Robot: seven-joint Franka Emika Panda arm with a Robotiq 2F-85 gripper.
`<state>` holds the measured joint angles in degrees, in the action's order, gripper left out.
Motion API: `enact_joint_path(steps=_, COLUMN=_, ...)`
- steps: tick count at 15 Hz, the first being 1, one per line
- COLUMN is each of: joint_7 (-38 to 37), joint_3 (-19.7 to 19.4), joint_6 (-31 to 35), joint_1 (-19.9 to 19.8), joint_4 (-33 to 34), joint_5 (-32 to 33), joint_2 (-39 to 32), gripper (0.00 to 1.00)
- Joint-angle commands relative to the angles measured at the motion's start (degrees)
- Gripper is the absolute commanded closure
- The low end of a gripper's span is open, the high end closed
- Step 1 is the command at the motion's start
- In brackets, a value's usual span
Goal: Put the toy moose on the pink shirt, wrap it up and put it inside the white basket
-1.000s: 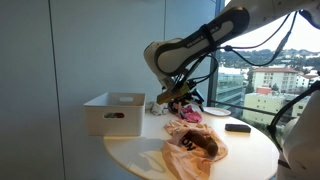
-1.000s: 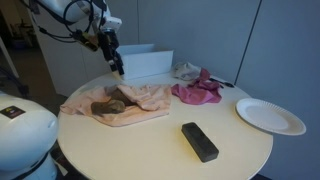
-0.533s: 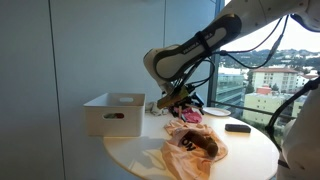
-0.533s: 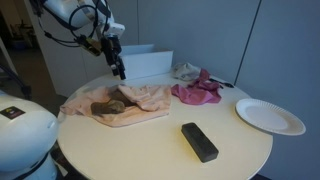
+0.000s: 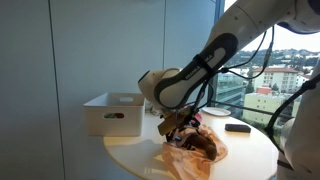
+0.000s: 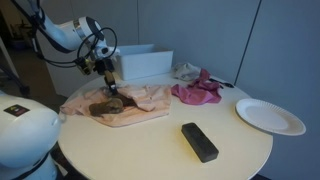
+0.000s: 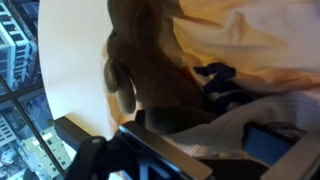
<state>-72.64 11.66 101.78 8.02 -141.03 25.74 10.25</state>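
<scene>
My gripper should go back to the shirt's outer edge (image 6: 82, 94) and fold it over the moose, because my gripper now hangs beside the toy moose (image 6: 103, 107), inside the pink shirt's edge.
The brown toy moose (image 6: 107, 105) lies on the spread pink shirt (image 6: 145, 98) at the near side of the round table; both show in both exterior views, the moose (image 5: 205, 146) on the shirt (image 5: 183, 160). The white basket (image 6: 145, 65) stands behind them, also in an exterior view (image 5: 113, 112). My gripper (image 6: 113, 88) hangs low right over the moose's end of the shirt, also seen in an exterior view (image 5: 178, 125). In the wrist view the moose (image 7: 150, 60) lies on the shirt (image 7: 255, 30), with the table and windows beside it; my gripper (image 7: 185, 150) looks open, its fingers spread over the cloth.
A magenta cloth (image 6: 197, 90) lies bunched beside the basket. A white plate (image 6: 270, 115) and a black block (image 6: 199, 141) sit on the table's other side. The table edge (image 6: 150, 172) is close in front. Tall windows stand behind (image 5: 260, 80).
My arm has come down from in front of the basket to just above the moose and shirt. The moose, shirt and basket have not moved.
</scene>
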Motion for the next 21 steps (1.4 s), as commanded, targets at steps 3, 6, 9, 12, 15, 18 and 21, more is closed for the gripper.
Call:
enact_joint_path(steps=3, joint_7=4.02, joint_3=1.26, joint_6=11.61, joint_1=1.56, joint_4=-14.12, joint_5=6.01, joint_2=13.03, gripper=0.00)
enact_joint_path(steps=6, joint_7=4.45, joint_3=4.09, joint_6=12.07, joint_1=3.56, joint_4=-19.23, joint_5=7.56, joint_2=20.97, gripper=0.00)
enact_joint_path(steps=9, joint_7=11.05, joint_3=6.71, joint_6=9.37, joint_1=7.11, joint_4=-17.38, joint_5=5.27, joint_2=23.27, gripper=0.00)
enact_joint_path(steps=12, joint_7=18.65, joint_3=6.47, joint_6=13.55, joint_1=8.83, joint_4=-18.10, joint_5=5.72, joint_2=24.93, gripper=0.00)
enact_joint_path(steps=15, joint_7=23.78, joint_3=-0.29, joint_6=22.05, joint_1=11.02, joint_4=-17.90, joint_5=7.48, joint_2=18.72, gripper=0.00)
enact_joint_path(steps=18, joint_7=29.41, joint_3=-5.38, joint_6=32.90, joint_1=10.46, joint_4=-18.49, joint_5=7.77, joint_2=10.68, gripper=0.00)
enact_joint_path(steps=21, joint_7=37.15, joint_3=-10.15, joint_6=40.88, joint_1=10.81, joint_4=-18.57, joint_5=5.63, joint_2=2.47, gripper=0.00)
